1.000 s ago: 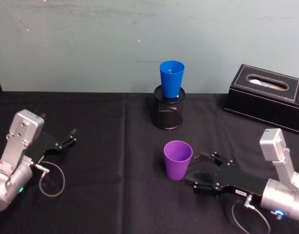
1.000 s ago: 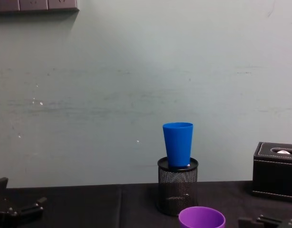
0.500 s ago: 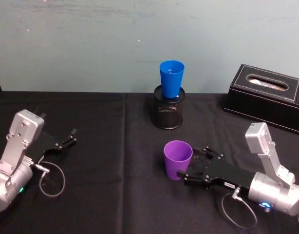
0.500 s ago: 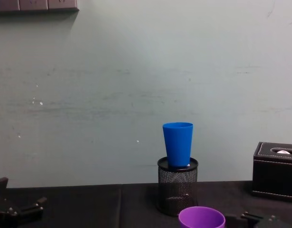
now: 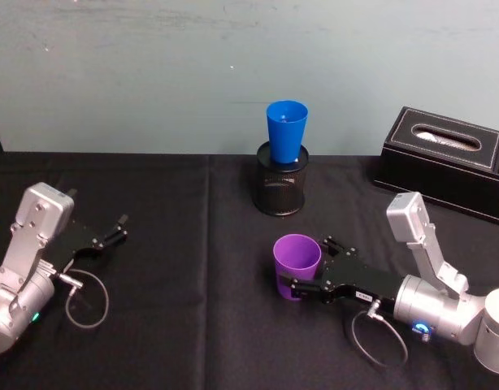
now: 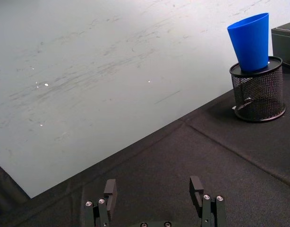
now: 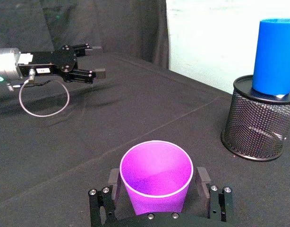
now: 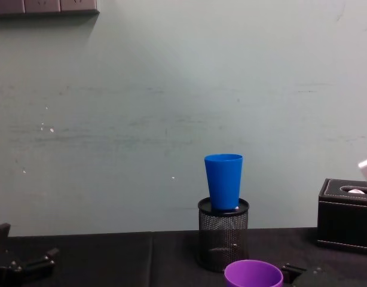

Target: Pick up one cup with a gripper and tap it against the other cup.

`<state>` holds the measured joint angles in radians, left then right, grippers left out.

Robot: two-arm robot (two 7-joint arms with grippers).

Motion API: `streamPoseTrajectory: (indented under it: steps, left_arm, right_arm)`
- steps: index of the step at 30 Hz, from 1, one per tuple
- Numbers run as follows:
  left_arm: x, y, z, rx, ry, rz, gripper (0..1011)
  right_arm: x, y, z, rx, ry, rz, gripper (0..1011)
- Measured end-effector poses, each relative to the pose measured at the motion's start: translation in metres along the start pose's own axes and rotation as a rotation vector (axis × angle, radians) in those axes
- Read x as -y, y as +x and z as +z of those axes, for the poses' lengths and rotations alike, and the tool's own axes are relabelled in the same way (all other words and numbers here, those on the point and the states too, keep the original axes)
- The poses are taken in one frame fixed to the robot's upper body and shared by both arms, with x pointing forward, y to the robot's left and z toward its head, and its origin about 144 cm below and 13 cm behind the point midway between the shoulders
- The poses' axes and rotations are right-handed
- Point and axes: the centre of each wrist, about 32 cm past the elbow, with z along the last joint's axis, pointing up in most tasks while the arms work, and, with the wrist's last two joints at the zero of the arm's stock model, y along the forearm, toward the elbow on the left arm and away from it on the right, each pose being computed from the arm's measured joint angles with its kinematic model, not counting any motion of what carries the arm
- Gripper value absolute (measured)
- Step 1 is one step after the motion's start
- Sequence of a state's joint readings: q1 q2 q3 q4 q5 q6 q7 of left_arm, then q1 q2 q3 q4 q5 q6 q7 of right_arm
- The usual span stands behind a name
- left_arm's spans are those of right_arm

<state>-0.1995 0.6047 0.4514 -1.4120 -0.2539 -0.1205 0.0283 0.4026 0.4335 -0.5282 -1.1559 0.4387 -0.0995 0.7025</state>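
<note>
The purple cup's opening (image 7: 157, 178) shows only the smooth inside (image 7: 157, 166), so the robot should expect the purple cup to be empty when the robot lifts it.
The purple cup (image 5: 297, 264) stands upright on the black tablecloth, seen from close by in the right wrist view (image 7: 156, 176). My right gripper (image 5: 310, 262) is open and straddles it low down, one finger (image 7: 113, 182) on each side with small gaps to the cup wall. The blue cup (image 5: 287, 130) stands on top of an upturned black mesh pen holder (image 5: 280, 191) farther back; it is also in the chest view (image 8: 223, 181). My left gripper (image 6: 153, 189) rests open at the table's left (image 5: 111, 230), holding nothing.
A black tissue box (image 5: 449, 158) stands at the back right. A cable loop (image 5: 87, 301) lies by the left arm. The pale wall runs close behind the pen holder. Bare black cloth spreads between the two arms.
My right gripper has slid left along the table up to the purple cup, and its fingers now stand on both sides of it. The cups and left arm have stayed put.
</note>
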Motion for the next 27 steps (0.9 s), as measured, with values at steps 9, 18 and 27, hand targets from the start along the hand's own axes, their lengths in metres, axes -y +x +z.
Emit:
streamPoseTrajectory:
  steps: [9, 18, 27]
  left_arm:
    - [0.0, 0.0, 0.0, 0.0, 0.0, 0.0, 1011]
    - [0.0, 0.0, 0.0, 0.0, 0.0, 0.0, 1011]
    - [0.0, 0.0, 0.0, 0.0, 0.0, 0.0, 1011]
  right_arm:
    - [-0.0073, 0.0024, -0.0051, -0.012, 0.014, 0.02, 1003]
    - [-0.0068, 0.0021, -0.0044, -0.011, 0.015, 0.019, 1003]
    - [-0.0064, 0.0019, -0.0042, -0.013, 0.015, 0.015, 818]
